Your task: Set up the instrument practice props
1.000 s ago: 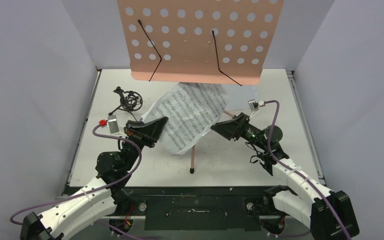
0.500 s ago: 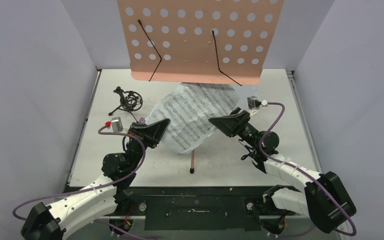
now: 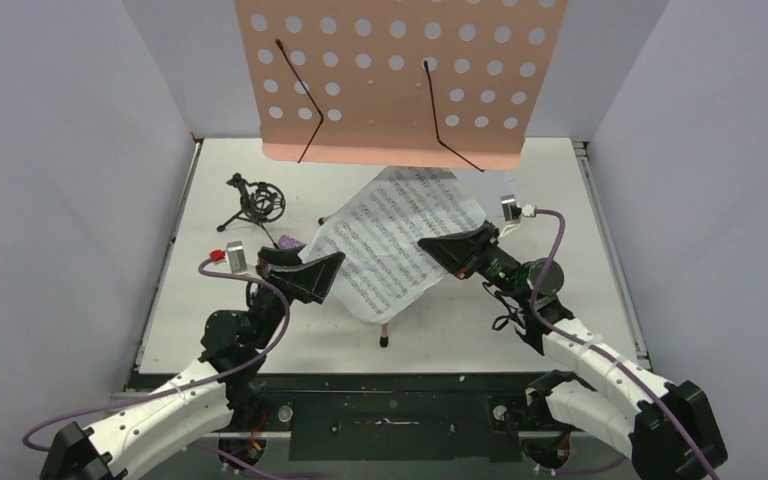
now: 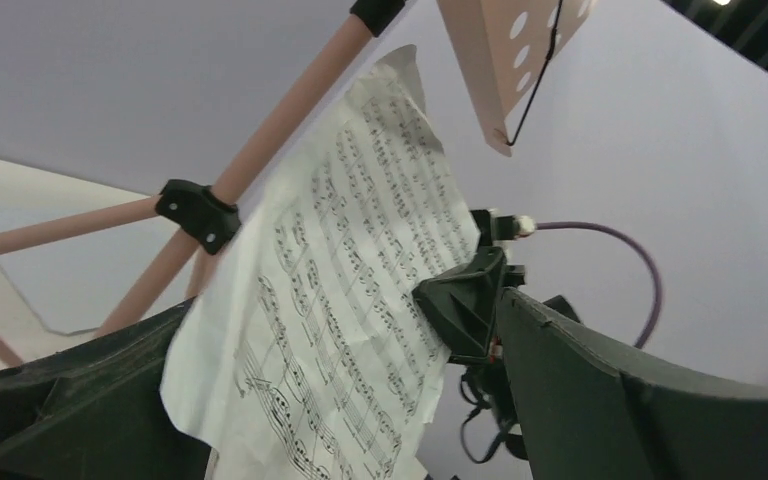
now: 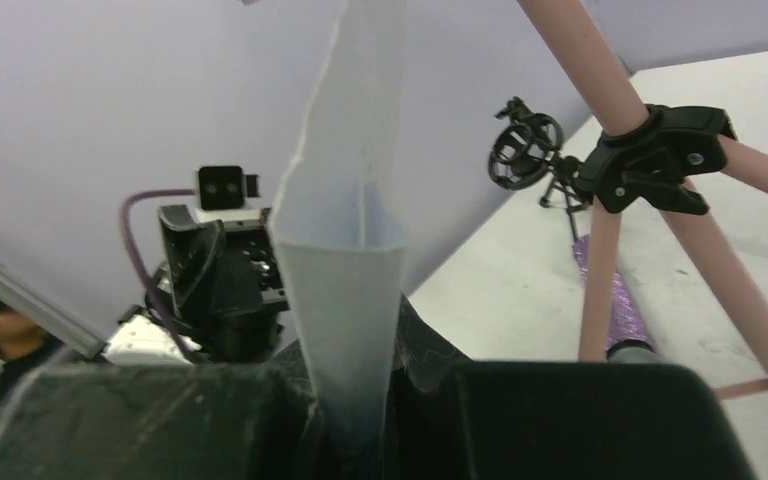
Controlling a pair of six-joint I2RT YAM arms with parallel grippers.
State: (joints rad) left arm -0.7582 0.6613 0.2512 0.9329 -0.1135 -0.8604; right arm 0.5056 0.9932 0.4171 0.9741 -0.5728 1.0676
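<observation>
The sheet-music page is slanted in my right gripper. My left gripper should take the page's free edge while my right gripper opens and grips the page again straighter.
The pink music stand's perforated desk fills the top of the overhead view, and its pole and legs run down to the table. A white sheet-music page hangs in the air in front of the stand. My right gripper is shut on the page's right edge; the wrist view shows the paper pinched upright between its fingers. My left gripper stands open at the page's left edge, the sheet loose between its wide fingers. The purple microphone lies on the table behind a stand leg. The black mic holder stands at the back left.
The stand's black leg clamp and pink legs spread over the table's middle, one foot pointing toward the arms. Grey walls close in on both sides. The desk's two black wire page-holders hang over its front.
The left gripper has opened and let go of the sheet, drawing back slightly. The right gripper has shut on the sheet's right edge, and the page has shifted right.
</observation>
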